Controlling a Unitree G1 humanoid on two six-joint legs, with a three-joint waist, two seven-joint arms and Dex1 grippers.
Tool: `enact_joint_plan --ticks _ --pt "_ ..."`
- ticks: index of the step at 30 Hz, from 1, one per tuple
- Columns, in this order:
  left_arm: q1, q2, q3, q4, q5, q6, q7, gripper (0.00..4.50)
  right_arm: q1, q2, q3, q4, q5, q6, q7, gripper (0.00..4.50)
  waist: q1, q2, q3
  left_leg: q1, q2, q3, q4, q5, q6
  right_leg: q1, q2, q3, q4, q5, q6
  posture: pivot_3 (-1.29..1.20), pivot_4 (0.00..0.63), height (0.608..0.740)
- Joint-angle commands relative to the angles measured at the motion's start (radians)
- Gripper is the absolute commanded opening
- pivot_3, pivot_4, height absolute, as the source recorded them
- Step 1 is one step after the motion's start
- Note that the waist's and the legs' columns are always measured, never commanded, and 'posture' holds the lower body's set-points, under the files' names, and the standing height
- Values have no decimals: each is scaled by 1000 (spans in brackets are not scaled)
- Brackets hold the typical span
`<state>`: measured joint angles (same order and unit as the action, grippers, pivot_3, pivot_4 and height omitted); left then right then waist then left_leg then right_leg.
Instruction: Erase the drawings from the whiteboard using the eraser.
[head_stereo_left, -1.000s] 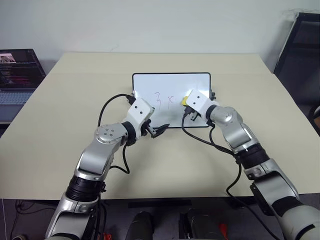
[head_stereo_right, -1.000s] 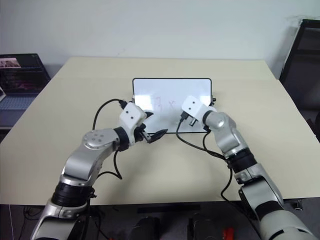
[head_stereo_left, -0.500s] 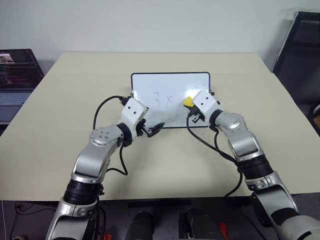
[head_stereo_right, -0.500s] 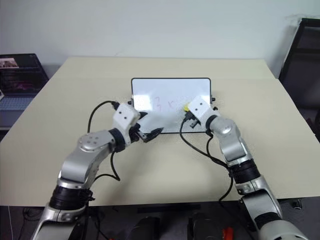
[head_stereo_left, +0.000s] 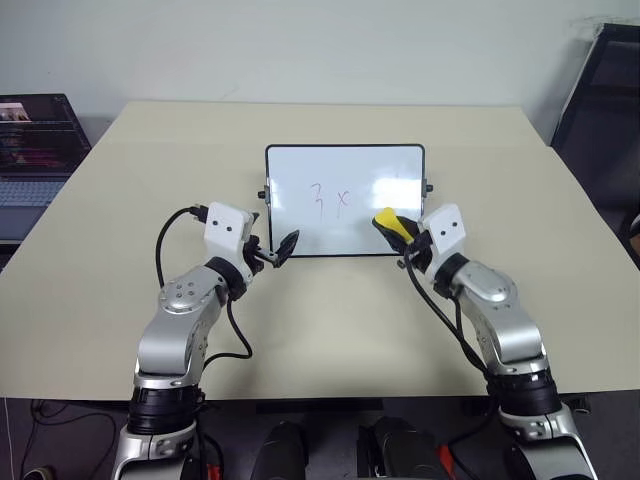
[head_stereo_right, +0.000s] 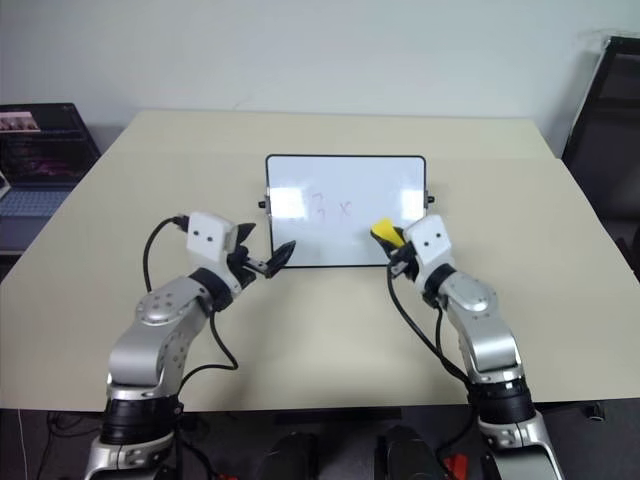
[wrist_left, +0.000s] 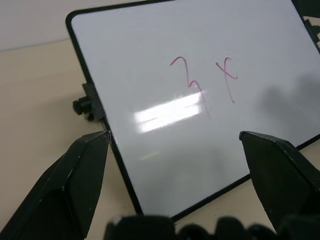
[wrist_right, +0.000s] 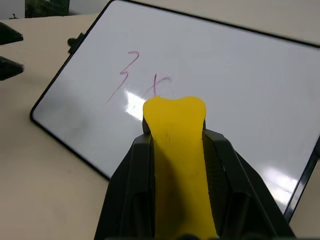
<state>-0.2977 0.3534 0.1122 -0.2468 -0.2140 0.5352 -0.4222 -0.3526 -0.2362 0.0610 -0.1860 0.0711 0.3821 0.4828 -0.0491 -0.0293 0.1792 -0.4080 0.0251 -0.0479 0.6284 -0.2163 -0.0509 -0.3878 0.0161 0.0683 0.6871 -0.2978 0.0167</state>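
The eraser (head_stereo_left: 388, 219) is hovering near the whiteboard's edge, short of the drawings, so my right gripper needs to swing it inward and wipe off the x (head_stereo_left: 343, 198) first.
The whiteboard (head_stereo_left: 300, 170) stands tilted on the table's middle, with reddish-purple drawings (head_stereo_left: 330, 198) reading "3 x" left of its centre. My right gripper (head_stereo_left: 392, 226) is shut on the yellow eraser (head_stereo_left: 388, 220), hovering at the board's near right edge. In the right wrist view the eraser (wrist_right: 177, 145) sticks out between the fingers (wrist_right: 125, 190), in front of the drawings (wrist_right: 137, 75). My left gripper (head_stereo_left: 280, 248) stands open at the board's near left corner, holding nothing. The left wrist view shows its fingers (wrist_left: 75, 185) on either side of that corner, and the drawings (wrist_left: 200, 82) beyond.
The beige table (head_stereo_left: 150, 180) has wide bare surface around the board. A laptop (head_stereo_left: 35, 140) sits off the table's left side and a dark chair (head_stereo_left: 600, 90) stands at the far right. Black cables loop beside both wrists.
My right gripper has drawn back with the eraser from over the board's right part to its near edge. My left gripper has slid left to the near left corner.
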Motion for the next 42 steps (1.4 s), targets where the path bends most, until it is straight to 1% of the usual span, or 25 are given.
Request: enact_joint_plan --ticks 1,9,15,17,19,22,27,30,33,40,42 --pt "7 -1 33 -56 -15 -26 26 4500 27 -15 -17 -78 31 -23 5 979 0 0 0 0 0 0 0 0 0 0 0 0 0 0 0 0 150 740" --pt "60 14 67 -26 -30 -96 19 4500 81 -40 -18 -76 52 -63 12 979 0 0 0 0 0 1 0 0 0 0 0 0 -1 0 0 0 150 740" --pt "58 26 60 5 -19 -137 13 4500 45 -50 7 -71 36 -49 16 979 2 0 0 0 0 1 0 0 0 1 0 -1 -1 0 1 0 150 740" --pt "49 29 55 21 -16 -151 10 4500 9 -49 29 -59 15 -47 12 979 0 0 0 0 0 1 0 0 0 0 0 0 -1 0 0 0 150 740" --pt "23 42 54 47 -24 -148 -5 4500 -71 -38 53 -18 -21 -45 -15 979 -2 0 0 0 0 1 0 0 0 0 0 0 -1 0 0 0 150 740" --pt "-3 64 48 72 -32 -138 -34 4500 -152 -25 68 35 -41 -32 -33 979 -1 0 0 0 0 2 0 0 0 0 1 -1 1 0 0 0 150 740" --pt "-54 123 23 121 -38 -113 -112 4500 -283 -19 129 144 -81 -41 -12 979 0 0 0 0 0 2 0 0 0 0 0 -2 -1 0 0 0 150 740" --pt "-95 169 -15 159 -33 -132 -190 4500 -379 -3 171 256 -107 -65 10 979 0 0 0 -1 0 2 0 0 0 0 0 -2 -1 0 0 0 150 740" --pt "-118 195 -38 178 -39 -137 -243 4500 -446 11 181 357 -127 -96 5 979 -1 0 0 -1 0 1 -1 0 0 0 0 -3 -1 0 -1 0 150 740" --pt "-155 221 -55 222 -33 -149 -308 4500 -561 29 191 563 -178 -187 -11 979 -2 0 0 -1 0 1 -1 0 0 -1 0 -3 -1 0 -1 0 150 740" --pt "-154 221 -65 222 -32 -154 -319 4500 -597 38 189 636 -198 -219 -38 979 -2 0 0 -1 0 1 -1 0 0 -1 0 -3 -1 0 -1 0 150 740"
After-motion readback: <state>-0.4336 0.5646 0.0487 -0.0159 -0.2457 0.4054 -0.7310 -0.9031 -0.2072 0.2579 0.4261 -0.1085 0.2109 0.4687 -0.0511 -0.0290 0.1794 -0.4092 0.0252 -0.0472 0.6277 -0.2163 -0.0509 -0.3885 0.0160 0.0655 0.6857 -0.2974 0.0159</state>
